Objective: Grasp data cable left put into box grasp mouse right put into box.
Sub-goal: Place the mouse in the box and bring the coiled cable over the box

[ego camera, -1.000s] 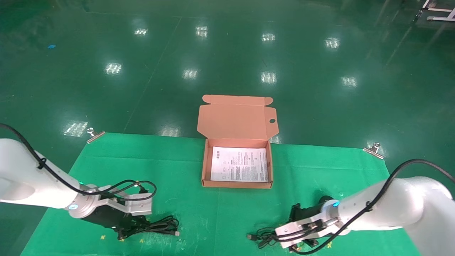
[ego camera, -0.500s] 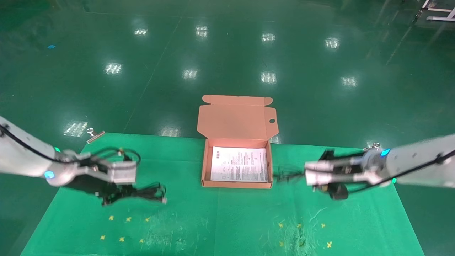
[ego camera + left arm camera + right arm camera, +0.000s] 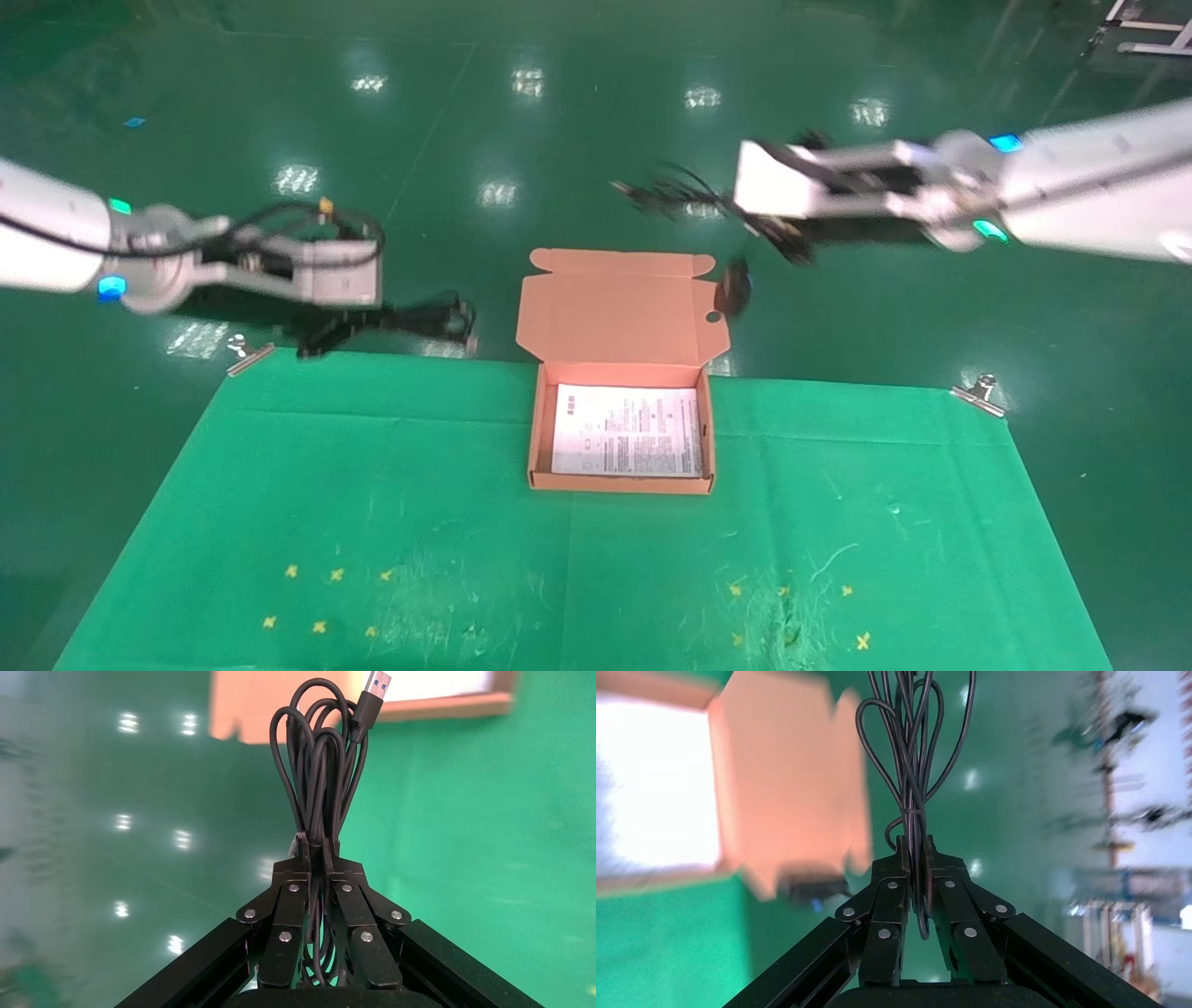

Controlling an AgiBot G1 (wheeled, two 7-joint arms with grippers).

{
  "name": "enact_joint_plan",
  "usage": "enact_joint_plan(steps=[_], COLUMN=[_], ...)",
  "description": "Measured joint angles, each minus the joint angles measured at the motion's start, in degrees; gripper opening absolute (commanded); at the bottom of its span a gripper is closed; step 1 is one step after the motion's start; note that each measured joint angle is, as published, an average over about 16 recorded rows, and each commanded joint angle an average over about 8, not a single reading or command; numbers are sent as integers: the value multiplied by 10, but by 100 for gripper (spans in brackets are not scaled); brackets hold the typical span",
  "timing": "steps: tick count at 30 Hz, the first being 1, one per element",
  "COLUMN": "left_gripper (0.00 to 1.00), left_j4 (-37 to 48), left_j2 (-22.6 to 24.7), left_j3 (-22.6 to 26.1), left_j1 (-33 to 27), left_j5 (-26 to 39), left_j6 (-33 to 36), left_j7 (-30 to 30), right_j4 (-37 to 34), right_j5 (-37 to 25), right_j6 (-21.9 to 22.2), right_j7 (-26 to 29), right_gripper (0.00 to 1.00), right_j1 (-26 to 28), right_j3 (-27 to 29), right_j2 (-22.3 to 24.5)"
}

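Observation:
Next, my left gripper moves back before my right gripper lowers the mouse onto the white sheet, because the mouse and the data cable are both getting close to the box.
The box stands open at the mat's far middle, its lid up and a white sheet inside. My left gripper is shut on the data cable and holds it in the air left of the lid. In the left wrist view the gripper clamps the bundle, and its silver plug points away. My right gripper is high, right of the lid, shut on the mouse's thin cord bundle. The mouse dangles blurred beside the lid's right edge, also in the right wrist view.
A green mat covers the table, clipped at its far corners. Small yellow marks lie near its front. Shiny green floor lies beyond.
Both arms have risen from the mat's front. The left lifted the data cable up and back toward the box. The right lifted the cord, with the mouse hanging, above the lid's right side.

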Motion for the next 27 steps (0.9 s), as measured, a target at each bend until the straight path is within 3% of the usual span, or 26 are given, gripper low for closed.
enact_joint_plan(steps=[12,27], left_gripper=[0,0], left_j4=[40,63], left_j2=[44,46], left_j3=[-13,-8], left_j1=[-53,-67], left_j5=[7,22], left_j6=[-55,-60], left_j7=[28,32], right_j4=[-146,-197], right_j5=[54,85], right_j6=[58,68], right_j7=[-95,-146], right_gripper=[0,0], right_j1=[74,78], right_j3=[22,16], right_j2=[-92,-113])
